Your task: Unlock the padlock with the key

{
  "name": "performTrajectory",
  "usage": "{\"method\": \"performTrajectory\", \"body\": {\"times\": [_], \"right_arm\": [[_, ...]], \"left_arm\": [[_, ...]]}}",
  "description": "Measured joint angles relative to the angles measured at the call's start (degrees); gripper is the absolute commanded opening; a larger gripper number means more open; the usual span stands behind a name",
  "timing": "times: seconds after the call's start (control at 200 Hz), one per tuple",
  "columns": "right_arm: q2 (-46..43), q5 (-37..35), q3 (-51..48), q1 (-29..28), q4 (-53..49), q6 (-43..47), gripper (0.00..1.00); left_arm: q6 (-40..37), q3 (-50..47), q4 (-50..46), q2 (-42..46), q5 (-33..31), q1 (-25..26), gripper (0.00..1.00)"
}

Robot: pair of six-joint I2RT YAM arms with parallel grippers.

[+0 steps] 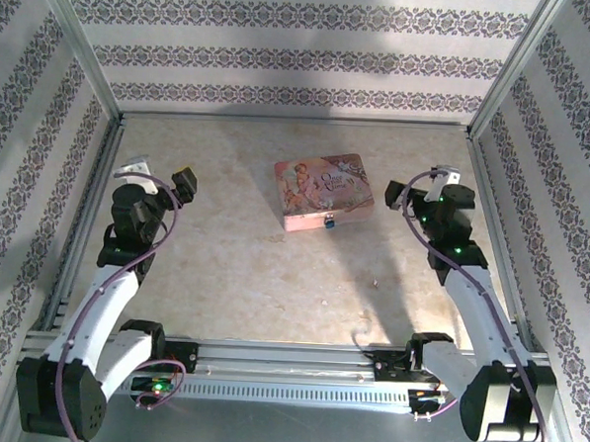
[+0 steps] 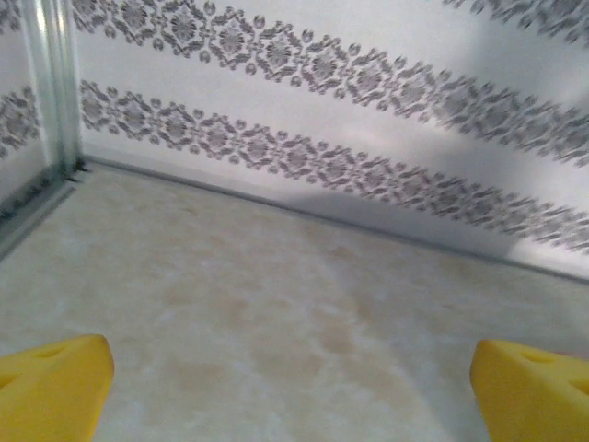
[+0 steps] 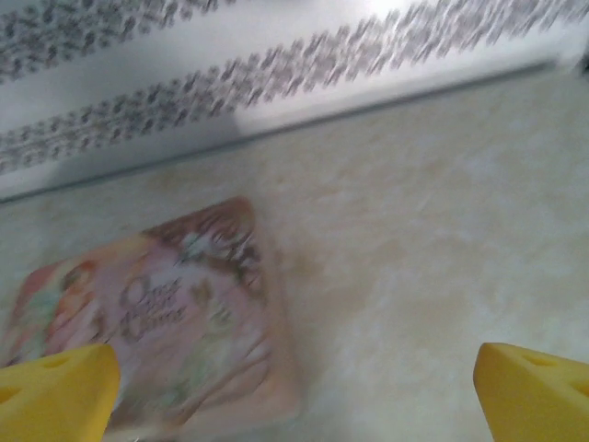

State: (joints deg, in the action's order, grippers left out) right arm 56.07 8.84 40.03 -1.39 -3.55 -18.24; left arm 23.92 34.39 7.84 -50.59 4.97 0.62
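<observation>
I should keep moving my right gripper with open fingers toward the key lying clear (image 1: 375, 283) in front of the pink tin, and close it on the key's head.
A tiny padlock (image 1: 331, 221) with a blue part hangs at the front edge of the pink picture-printed tin (image 1: 326, 191) in the middle of the table. The key is on the table, in front and to the right of the tin. My left gripper (image 1: 163, 180) hovers at the table's left side, well apart from the tin. It is open, its yellow fingertips (image 2: 55, 387) wide apart over bare table. My right gripper (image 1: 419, 184) hovers to the right of the tin and is open too. In the right wrist view, between the wide-set fingertips (image 3: 534, 391), the blurred tin (image 3: 156, 313) lies at the lower left.
Patterned walls (image 1: 284, 57) close the table in at the back and both sides, with metal posts (image 1: 82, 42) at the corners. A tiny speck (image 1: 375, 282) lies on the marbled tabletop (image 1: 233, 267) in front of the tin.
</observation>
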Motion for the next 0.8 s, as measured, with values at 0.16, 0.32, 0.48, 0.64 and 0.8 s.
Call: {"method": "performTrajectory", "body": {"times": [0.16, 0.32, 0.48, 0.64, 0.8], "right_arm": [[-3.74, 6.34, 0.09, -1.14, -12.92, -5.81, 0.98], [-9.46, 7.04, 0.04, -5.44, -23.74, -8.66, 0.98], [-11.58, 6.84, -1.79, -8.31, -30.01, -9.16, 0.98], [-10.10, 5.86, -4.63, -9.77, -31.47, -10.60, 0.98], [-7.39, 4.98, -4.57, -11.28, -30.40, -11.43, 0.98]], "left_arm": [[8.37, 0.87, -13.66, 0.81, 11.52, 0.57, 1.00], [14.91, -1.27, -20.83, 4.48, 17.35, 6.54, 1.00], [21.20, -4.07, -20.04, 4.28, 18.49, 17.22, 1.00], [25.18, -3.61, -14.75, -5.90, 16.76, 30.21, 1.00], [26.29, 0.94, -10.08, -16.02, 13.27, 39.69, 1.00]]}}
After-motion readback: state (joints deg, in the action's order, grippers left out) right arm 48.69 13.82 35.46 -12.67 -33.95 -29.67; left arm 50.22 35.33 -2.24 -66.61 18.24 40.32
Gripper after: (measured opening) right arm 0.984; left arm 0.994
